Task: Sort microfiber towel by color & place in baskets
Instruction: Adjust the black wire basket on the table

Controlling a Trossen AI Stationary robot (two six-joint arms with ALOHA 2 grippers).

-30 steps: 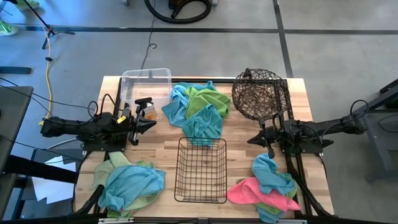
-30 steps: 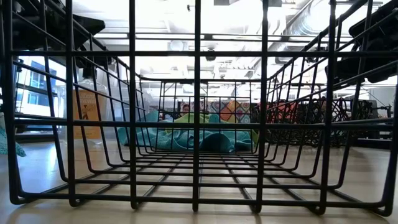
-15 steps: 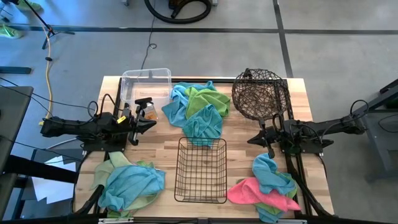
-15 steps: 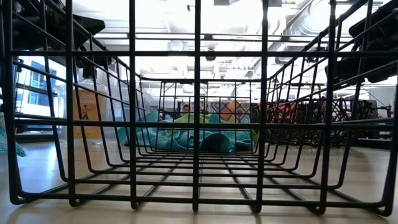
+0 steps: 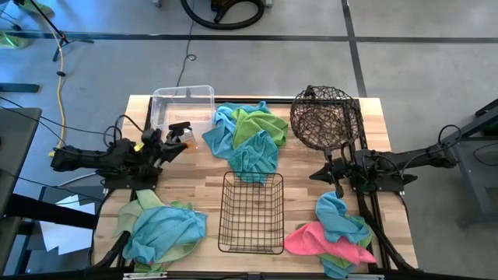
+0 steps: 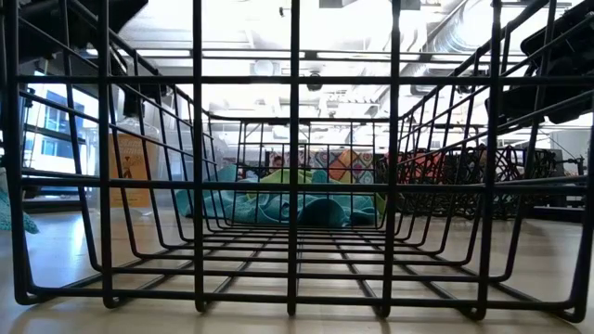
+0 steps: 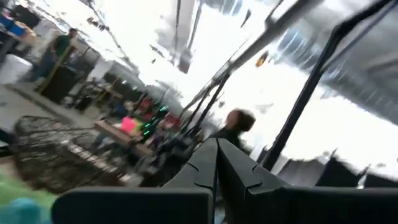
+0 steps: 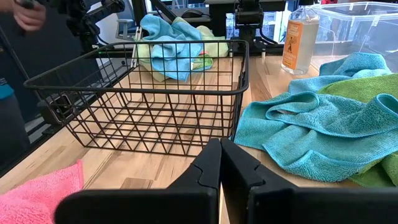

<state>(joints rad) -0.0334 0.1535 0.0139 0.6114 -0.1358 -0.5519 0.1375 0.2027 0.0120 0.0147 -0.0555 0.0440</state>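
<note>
My left gripper needs to move the basket by its rim (image 5: 225, 177) before sorting, because the wire basket's far end (image 5: 254, 176) crowds the blue towel in the far heap.
Three heaps of microfiber towels lie on the table. A blue and green heap (image 5: 247, 136) sits at the far middle (image 8: 323, 121). A blue and green heap (image 5: 159, 231) is at near left. A pink, blue and green heap (image 5: 334, 235) is at near right. The clear bin (image 5: 183, 105), the black wire basket (image 5: 251, 212) and the round woven basket (image 5: 325, 117) hold no towels. My left gripper (image 5: 185, 146) is shut beside the clear bin and tipped upward (image 7: 217, 152). My right gripper (image 5: 313, 176) hovers shut, right of the wire basket (image 8: 219, 149).
A bottle with an orange label (image 8: 296, 37) stands by the clear bin, close to my left gripper. The wire basket (image 6: 293, 139) fills the low view. A person's hand (image 8: 28, 15) shows beyond the table's near side. Bare wood lies between the wire basket and the two near heaps, but the wire basket's far end is right up against the blue towel in the far heap.
My left gripper has risen and swung toward the table's far edge, tipping upward; its wrist view now looks at the room and ceiling. The right arm, the towels and the baskets have kept still.
</note>
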